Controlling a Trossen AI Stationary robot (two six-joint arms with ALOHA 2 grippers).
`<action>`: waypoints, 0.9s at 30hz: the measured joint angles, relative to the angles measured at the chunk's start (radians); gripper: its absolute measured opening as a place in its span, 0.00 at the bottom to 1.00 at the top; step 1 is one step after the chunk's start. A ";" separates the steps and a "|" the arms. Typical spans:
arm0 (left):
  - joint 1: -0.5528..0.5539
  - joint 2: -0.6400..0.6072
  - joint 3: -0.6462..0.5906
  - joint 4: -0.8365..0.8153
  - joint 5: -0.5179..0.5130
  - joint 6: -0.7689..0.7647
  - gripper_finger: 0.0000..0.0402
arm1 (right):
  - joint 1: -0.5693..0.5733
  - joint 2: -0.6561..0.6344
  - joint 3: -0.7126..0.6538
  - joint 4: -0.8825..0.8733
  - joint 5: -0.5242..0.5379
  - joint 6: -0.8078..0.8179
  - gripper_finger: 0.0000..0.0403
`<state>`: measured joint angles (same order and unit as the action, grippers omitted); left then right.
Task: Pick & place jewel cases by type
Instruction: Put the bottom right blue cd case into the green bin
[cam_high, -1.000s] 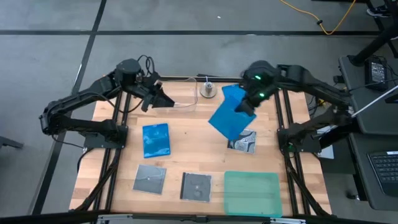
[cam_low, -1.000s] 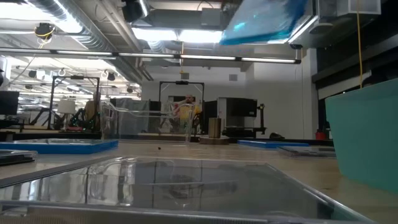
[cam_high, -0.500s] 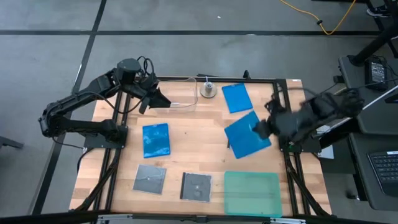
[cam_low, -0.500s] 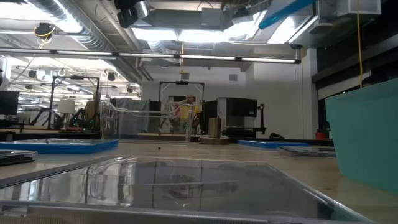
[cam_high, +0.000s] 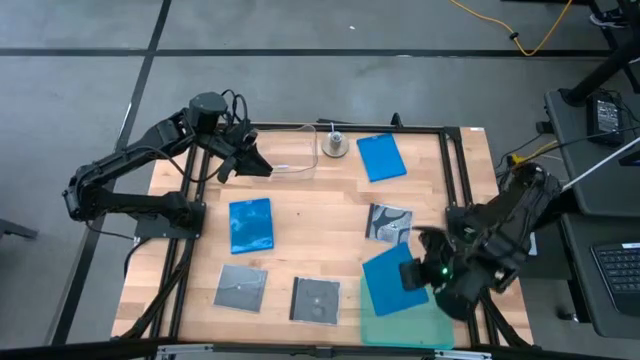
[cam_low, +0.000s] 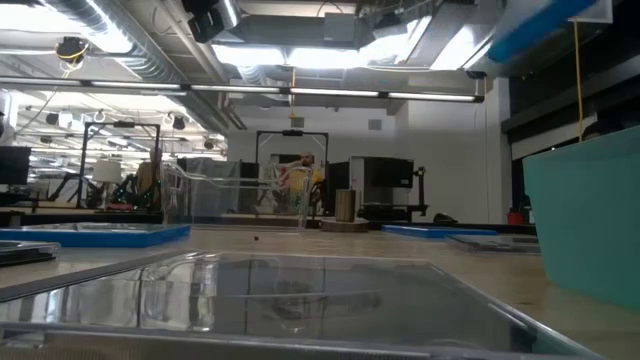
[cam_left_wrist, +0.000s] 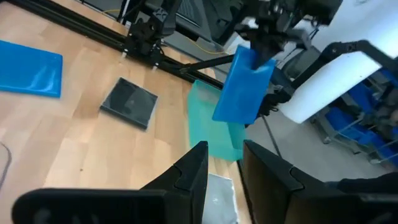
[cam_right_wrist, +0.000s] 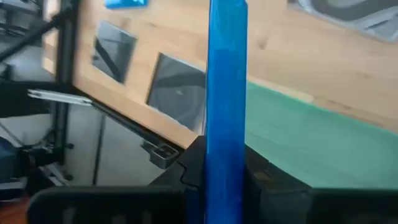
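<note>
My right gripper is holding the blue case over the teal-green tray, far from the clear tub (cam_high: 293, 152). So next I pass the blue case to my left gripper.
My right gripper (cam_high: 414, 274) is shut on a bright blue jewel case (cam_high: 384, 280) and carries it above the teal-green tray (cam_high: 420, 330) at the table's near right. Two more blue cases lie flat: one left of centre (cam_high: 250, 223), one at the far edge (cam_high: 380, 157). Three grey-black square cases lie flat, two along the near edge (cam_high: 241, 288) (cam_high: 315, 300) and one right of centre (cam_high: 388, 222). My left gripper (cam_high: 247, 160) hangs open over the clear tub (cam_high: 290, 150) at the far left, touching nothing. My right gripper pinches the blue case between its two fingers at its right-hand edge (cam_high: 402, 276), coming from the table's right side. In the right wrist view the case (cam_right_wrist: 227, 93) stands edge-on between the fingers and reaches forward past them. It is lifted clear and tilted above the tray (cam_right_wrist: 311, 143).
A small metal cylinder (cam_high: 334, 144) stands at the far edge beside the tub. Black frame rails run along the table's left and right sides (cam_high: 452, 180). Bare wood shows in the table's middle (cam_high: 320, 220). The low view shows the tray's wall (cam_low: 590, 220) at the right.
My right gripper has swung the blue case from above the table's far middle out toward the right edge, then toward the near edge, to above the teal-green tray. The grey-black case right of centre, partly covered before, now shows whole. My left arm has kept still.
</note>
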<state>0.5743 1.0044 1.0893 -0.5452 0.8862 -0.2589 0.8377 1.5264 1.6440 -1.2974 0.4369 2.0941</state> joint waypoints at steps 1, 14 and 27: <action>0.000 0.000 0.000 0.000 0.005 -0.012 0.23 | 0.003 0.011 0.000 -0.001 -0.015 0.000 0.12; -0.088 0.000 0.000 0.059 -0.001 -0.088 0.23 | 0.080 0.006 0.000 -0.002 0.016 -0.030 0.12; -0.311 0.112 0.000 0.318 0.015 -0.232 0.23 | -0.030 -0.074 0.000 0.090 0.055 -0.475 0.12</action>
<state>0.2631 1.1161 1.0893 -0.2269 0.9010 -0.4908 0.8077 1.4528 1.6443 -1.2070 0.4921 1.6191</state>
